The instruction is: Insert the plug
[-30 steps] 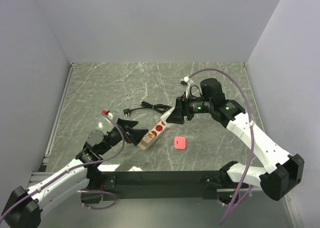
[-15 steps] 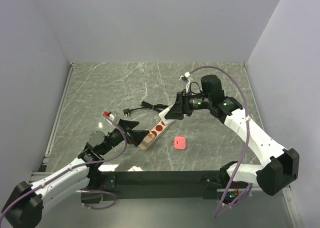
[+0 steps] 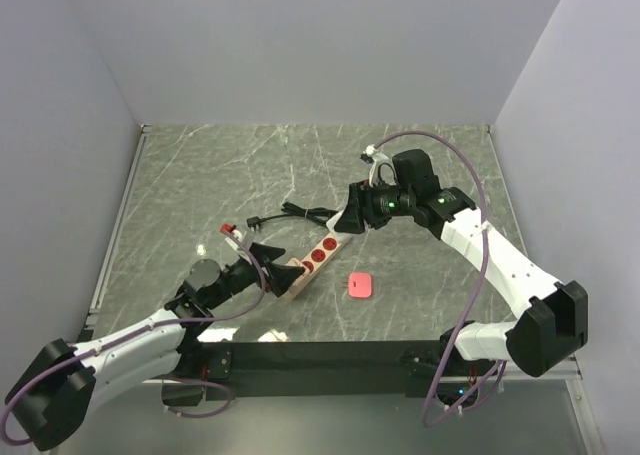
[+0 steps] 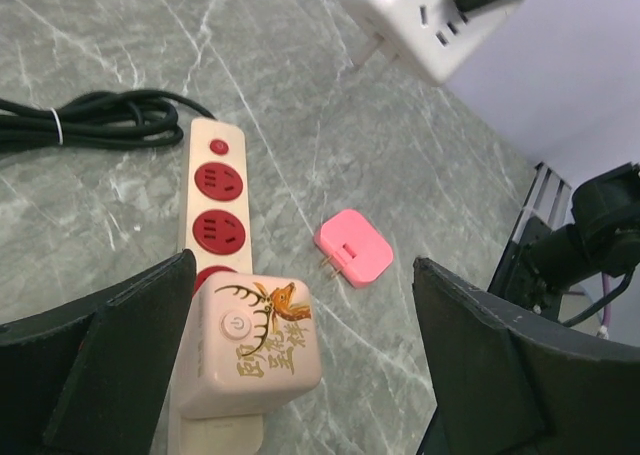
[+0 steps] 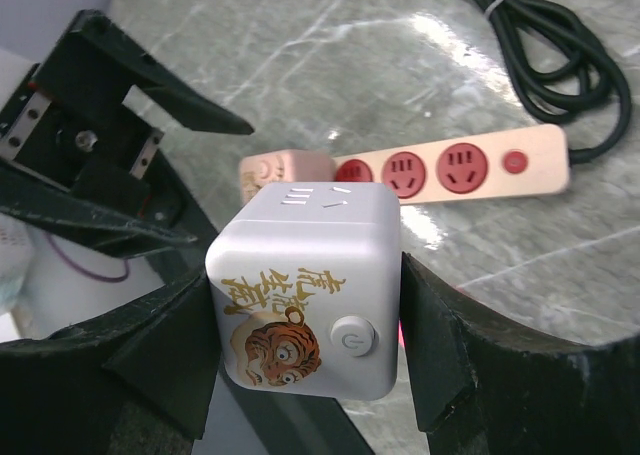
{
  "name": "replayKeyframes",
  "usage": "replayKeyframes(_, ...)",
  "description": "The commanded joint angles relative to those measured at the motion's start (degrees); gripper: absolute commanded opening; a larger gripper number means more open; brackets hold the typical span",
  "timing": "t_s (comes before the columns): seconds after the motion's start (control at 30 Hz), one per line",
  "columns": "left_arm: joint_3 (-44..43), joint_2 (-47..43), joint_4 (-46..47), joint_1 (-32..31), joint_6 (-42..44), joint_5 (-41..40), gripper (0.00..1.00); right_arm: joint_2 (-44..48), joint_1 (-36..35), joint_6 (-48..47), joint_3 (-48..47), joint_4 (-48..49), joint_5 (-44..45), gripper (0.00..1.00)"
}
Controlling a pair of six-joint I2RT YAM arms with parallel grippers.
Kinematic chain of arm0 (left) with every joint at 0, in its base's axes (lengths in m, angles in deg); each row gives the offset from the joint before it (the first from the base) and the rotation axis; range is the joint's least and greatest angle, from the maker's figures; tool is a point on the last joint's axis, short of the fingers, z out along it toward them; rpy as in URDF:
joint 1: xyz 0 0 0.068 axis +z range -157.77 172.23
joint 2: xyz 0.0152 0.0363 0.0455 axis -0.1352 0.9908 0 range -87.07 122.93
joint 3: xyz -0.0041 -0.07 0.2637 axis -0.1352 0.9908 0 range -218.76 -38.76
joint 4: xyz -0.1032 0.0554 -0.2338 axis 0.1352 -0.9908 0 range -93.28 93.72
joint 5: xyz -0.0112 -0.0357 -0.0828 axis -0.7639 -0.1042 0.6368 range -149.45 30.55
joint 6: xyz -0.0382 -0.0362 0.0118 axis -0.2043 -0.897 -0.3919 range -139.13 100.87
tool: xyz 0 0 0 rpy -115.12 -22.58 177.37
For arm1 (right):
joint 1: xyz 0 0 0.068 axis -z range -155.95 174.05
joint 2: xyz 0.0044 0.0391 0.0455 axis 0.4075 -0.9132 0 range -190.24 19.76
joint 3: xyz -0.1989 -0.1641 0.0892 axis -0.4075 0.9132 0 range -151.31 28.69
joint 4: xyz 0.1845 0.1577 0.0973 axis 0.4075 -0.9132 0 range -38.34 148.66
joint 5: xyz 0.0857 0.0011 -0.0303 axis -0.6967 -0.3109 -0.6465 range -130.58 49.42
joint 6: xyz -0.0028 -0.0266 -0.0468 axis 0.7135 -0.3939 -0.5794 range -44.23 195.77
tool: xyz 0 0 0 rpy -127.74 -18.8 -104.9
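Observation:
The robot's left gripper should take the white cube plug [image 5: 305, 300] while the right gripper regrips it across its slotted side [image 5: 325, 200], because the plug sits crosswise to the strip's sockets.
A beige power strip [image 3: 318, 255] with red sockets [image 4: 218, 182] lies slanted on the marble table. A pink cube plug with a deer print [image 4: 255, 350] stands on the strip's near end. My left gripper [image 4: 300, 275] is open and points at this cube from just short of it, with the cube closer to the left finger. My right gripper [image 5: 308, 275] is shut on a white cube plug with a tiger print [image 5: 310, 290]. It holds this plug in the air above the strip's far end [image 3: 350, 223], where it also shows in the left wrist view [image 4: 430, 15].
A flat pink plug [image 3: 360, 285] lies on the table right of the strip, prongs toward it [image 4: 353, 248]. The strip's coiled black cord [image 3: 305, 213] lies behind its far end. Grey walls enclose the table on three sides.
The right gripper, still holding the white cube, has shifted slightly left and back. The left arm has lowered and reached a little further right at the pink cube.

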Motion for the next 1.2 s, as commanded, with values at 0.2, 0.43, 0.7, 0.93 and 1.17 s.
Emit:
replayKeyframes(0.2,-2.42,7.37,3.78,-3.38,3.33,-4.01,0.94,-0.56,-0.29,-1.50,0.79,5.00,5.25,0.00)
replayKeyframes(0.43,-3.56,9.57,3.69,-3.83,4.56,-5.33,0.95,-2.57,-4.41,-6.42,-0.08,1.58,9.55,0.00)
replayKeyframes(0.7,-1.98,5.45,6.68,-3.83,6.84,1.78,0.97,-3.98,-7.93,-12.56,-1.05,-1.23,-3.09,0.00)
replayKeyframes(0.93,1.62,-2.99,11.95,-3.83,7.38,16.19,0.99,-2.40,-12.14,-20.92,-1.93,-7.03,-10.92,0.00)
replayKeyframes(1.17,1.45,-0.63,16.00,-4.44,5.62,25.08,0.98,-0.73,-14.87,-27.86,-3.51,-11.69,-18.40,0.00)
